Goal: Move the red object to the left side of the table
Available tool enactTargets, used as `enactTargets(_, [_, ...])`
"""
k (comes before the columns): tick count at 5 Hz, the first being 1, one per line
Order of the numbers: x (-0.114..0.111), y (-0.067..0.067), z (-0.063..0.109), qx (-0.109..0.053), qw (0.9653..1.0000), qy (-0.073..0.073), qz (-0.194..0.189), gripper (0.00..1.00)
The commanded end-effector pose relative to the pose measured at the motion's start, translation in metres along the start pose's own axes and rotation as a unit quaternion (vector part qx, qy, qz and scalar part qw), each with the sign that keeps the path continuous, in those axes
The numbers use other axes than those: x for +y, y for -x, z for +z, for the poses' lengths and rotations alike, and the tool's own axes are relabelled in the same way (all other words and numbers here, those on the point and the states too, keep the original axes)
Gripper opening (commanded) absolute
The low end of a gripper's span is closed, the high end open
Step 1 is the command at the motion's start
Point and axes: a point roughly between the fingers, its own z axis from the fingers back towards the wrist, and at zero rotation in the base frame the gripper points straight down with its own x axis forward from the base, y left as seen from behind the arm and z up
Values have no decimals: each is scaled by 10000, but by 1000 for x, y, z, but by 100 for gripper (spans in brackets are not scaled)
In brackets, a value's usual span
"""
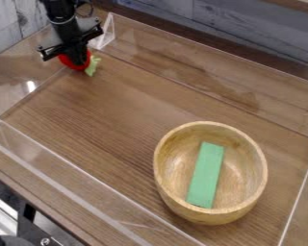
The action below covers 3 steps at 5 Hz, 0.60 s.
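Note:
The red object is already at the left side (36, 54) of the table between my gripper's fingers, so next I open them, lift clear and come at the red object from the green stub's side (92, 65).
The red object (78, 62), a small glossy ball with a pale green stub on its right, sits low over the wood-grain table (105, 135) at the far left corner. My gripper (73, 56) comes down on it from above, its black fingers shut on the red object and covering its top. Whether the ball touches the tabletop I cannot tell.
A wooden bowl (210, 173) with a flat green block (207, 174) inside stands at the near right. Low clear acrylic walls (41, 86) edge the table, one close to the left of the gripper.

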Motion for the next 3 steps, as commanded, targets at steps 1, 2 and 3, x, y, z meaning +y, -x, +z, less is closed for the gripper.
enactTargets(1, [-6, -7, 5, -153, 9998, 92, -62, 0])
enactTargets(2, [-8, -8, 3, -138, 9998, 101, -124, 0])
enactTargets(3, [-16, -12, -1, -87, 9993, 171, -328, 0])
